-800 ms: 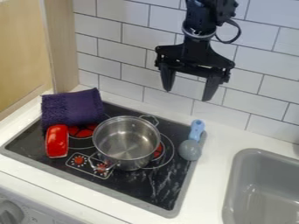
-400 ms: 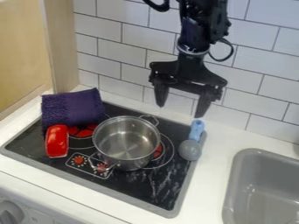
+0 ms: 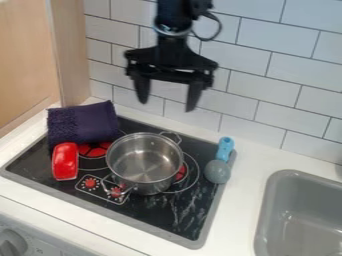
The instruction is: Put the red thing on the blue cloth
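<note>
My gripper will be able to set the rounded red thing down so that it stays put, because the blue cloth lies in a broad, thick fold.
My gripper (image 3: pixel 167 102) hangs open above the back of the stove, in front of the tiled wall, with nothing between its fingers. It is up and to the right of the red thing (image 3: pixel 65 161), a glossy rounded object lying at the left side of the black stovetop. Directly behind the red thing is the folded cloth (image 3: pixel 82 123), dark blue-purple with a textured left part, at the stove's back left corner. The red thing's upper end is right at the cloth's front edge; whether they touch I cannot tell.
A steel pot (image 3: pixel 145 162) with two handles stands mid-stove, right of the red thing. A blue-handled utensil with a grey round head (image 3: pixel 217 171) lies at the stove's right edge. The grey sink (image 3: pixel 264 220) is at the right, and a wooden panel (image 3: pixel 70 55) rises at the left.
The gripper first came down a little, then moved left and slightly up, still open. The red thing, the cloth, the pot and the utensil have stayed in place.
</note>
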`<state>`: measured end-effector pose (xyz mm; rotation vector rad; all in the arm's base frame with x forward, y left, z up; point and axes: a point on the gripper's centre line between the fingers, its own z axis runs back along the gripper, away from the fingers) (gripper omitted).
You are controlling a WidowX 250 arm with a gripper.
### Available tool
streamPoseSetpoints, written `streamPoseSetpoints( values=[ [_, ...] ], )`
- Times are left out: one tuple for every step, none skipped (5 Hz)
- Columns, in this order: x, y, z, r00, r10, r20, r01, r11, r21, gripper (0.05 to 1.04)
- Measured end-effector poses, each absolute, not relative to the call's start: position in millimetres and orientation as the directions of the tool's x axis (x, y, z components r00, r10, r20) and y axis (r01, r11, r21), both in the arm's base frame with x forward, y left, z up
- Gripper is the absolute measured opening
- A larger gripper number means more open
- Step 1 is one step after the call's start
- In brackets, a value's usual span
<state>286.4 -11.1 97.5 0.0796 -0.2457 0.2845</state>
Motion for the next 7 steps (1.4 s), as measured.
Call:
streamPoseSetpoints(
  values=[
    [264,12,92,0.903,0.356,0.242,-0.371,0.929,0.016,1.001],
    [236,36,88,0.865,0.436,0.247,-0.446,0.895,-0.017,1.001],
    [209,63,80,0.812,0.533,0.236,-0.543,0.839,-0.028,1.001],
    [205,75,75,0.795,0.563,0.228,-0.572,0.82,-0.029,1.001],
    [202,84,58,0.789,0.588,0.178,-0.594,0.804,-0.021,1.001],
    [206,84,40,0.802,0.582,0.138,-0.584,0.811,-0.024,1.001],
    [216,90,33,0.79,0.599,0.129,-0.604,0.797,-0.006,1.001]
  ],
)
